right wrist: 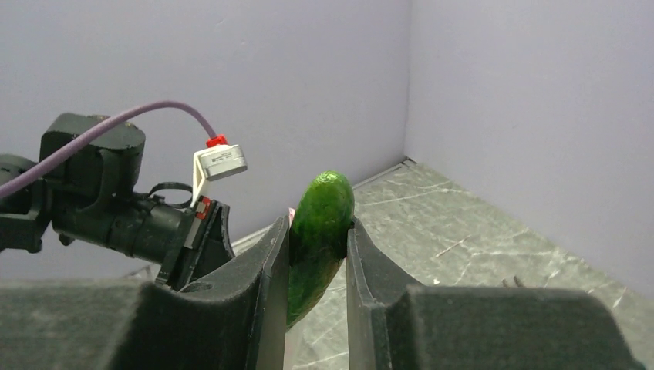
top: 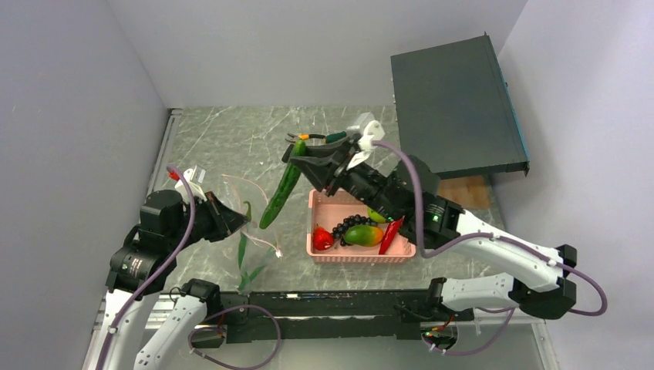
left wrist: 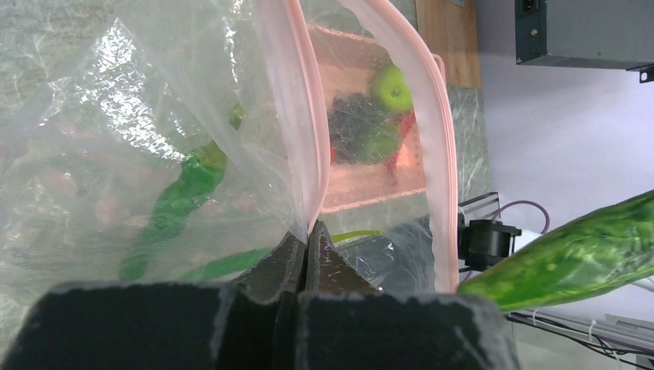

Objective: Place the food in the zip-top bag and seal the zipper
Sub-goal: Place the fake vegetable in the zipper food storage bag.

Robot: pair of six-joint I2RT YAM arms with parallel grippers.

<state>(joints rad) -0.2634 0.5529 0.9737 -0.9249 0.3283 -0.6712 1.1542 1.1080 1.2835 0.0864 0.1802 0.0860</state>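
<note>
My right gripper has the cucumber's loose end [top: 268,219] pointing at the bag's opening [top: 256,210]. It should keep moving toward the opening and let go once that end is inside.
My left gripper [top: 239,220] [left wrist: 308,231] is shut on the pale pink zipper strip [left wrist: 308,146] of the clear zip-top bag [top: 251,231] [left wrist: 139,123] and holds its mouth open. Long green peppers [left wrist: 181,196] lie inside the bag. My right gripper [top: 296,159] [right wrist: 318,227] is shut on a long dark green cucumber-like vegetable [top: 281,193] [right wrist: 320,223] that hangs tilted in the air between the bag and the basket; its end also shows in the left wrist view [left wrist: 578,254]. The pink basket [top: 320,202] holds a small red fruit [top: 322,239], grapes [top: 351,223], a mango [top: 364,235], a red chilli [top: 391,231] and a green apple [top: 375,216].
Orange-handled pliers [top: 308,138] lie on the table behind my right gripper. A dark flat box [top: 455,104] stands at the back right, with a wooden board [top: 467,193] under its near edge. Grey walls close in the left, back and right sides.
</note>
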